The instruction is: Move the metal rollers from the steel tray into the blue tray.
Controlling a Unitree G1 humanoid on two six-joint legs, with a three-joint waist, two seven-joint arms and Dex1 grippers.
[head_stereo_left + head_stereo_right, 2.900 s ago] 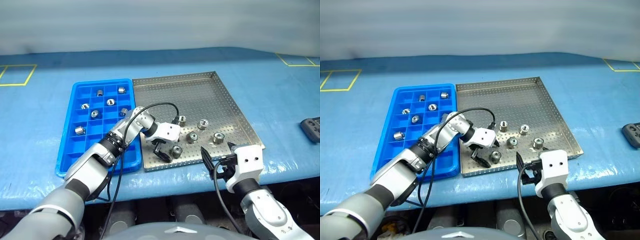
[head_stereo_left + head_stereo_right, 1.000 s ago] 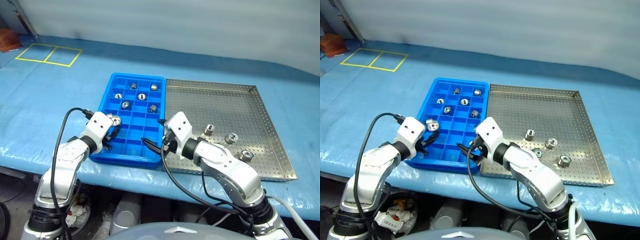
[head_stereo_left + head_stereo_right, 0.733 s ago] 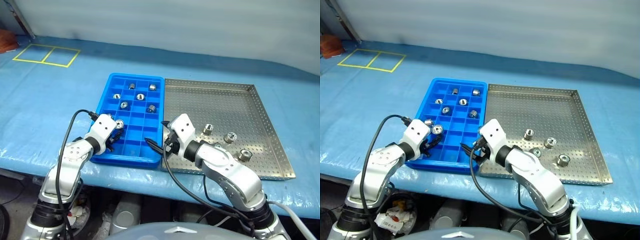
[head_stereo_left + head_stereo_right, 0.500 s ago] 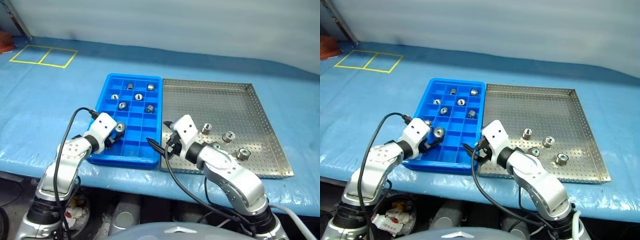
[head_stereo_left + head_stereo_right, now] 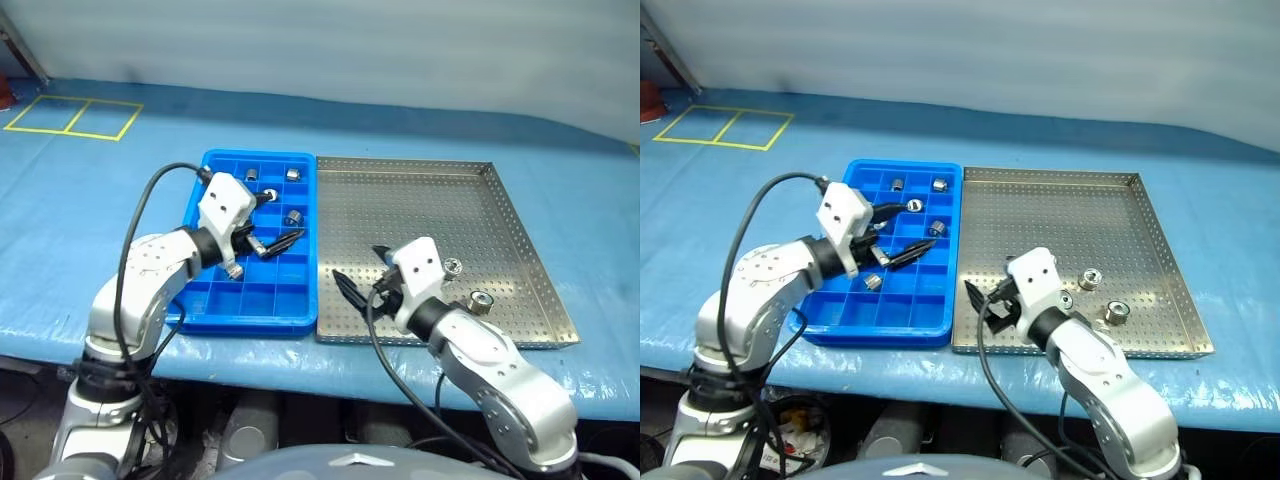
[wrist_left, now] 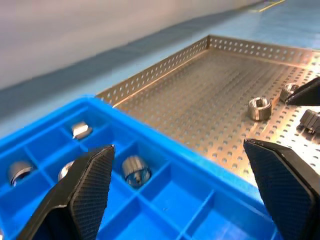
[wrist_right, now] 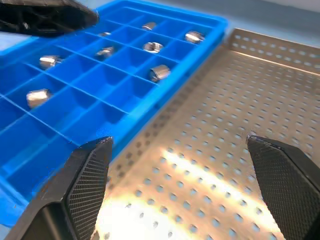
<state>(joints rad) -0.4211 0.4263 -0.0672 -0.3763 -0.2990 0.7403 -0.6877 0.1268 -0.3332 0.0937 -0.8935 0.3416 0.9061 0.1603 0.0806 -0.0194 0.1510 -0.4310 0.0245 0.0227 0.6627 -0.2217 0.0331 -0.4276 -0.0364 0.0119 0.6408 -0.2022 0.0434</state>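
With the steel tray's roller (image 5: 1066,300) by my right gripper standing clear of its neighbours, my left gripper carries on to it and closes around its sides.
The blue tray (image 5: 205,305) lies left of the steel tray (image 5: 430,210), edge to edge. Several metal rollers (image 5: 914,205) rest in the blue tray's compartments, one of them near its front left (image 5: 873,282). Two rollers (image 5: 453,266) (image 5: 482,300) stand in the steel tray's front right part, and a third (image 5: 1065,298) shows partly behind my right hand. My left gripper (image 5: 910,226) hovers open and empty above the blue tray's middle. Over the steel tray's front left corner my right gripper (image 5: 362,270) is open and empty too, left of those rollers.
Both trays sit on a blue table cover (image 5: 100,210) near its front edge. Yellow tape squares (image 5: 70,115) mark the far left of the cover. A black cable (image 5: 160,190) loops from my left wrist.
My left gripper, already open, left its roller in a front left compartment, then rose and swung right over the blue tray. My right gripper moved right, from the trays' seam onto the steel tray.
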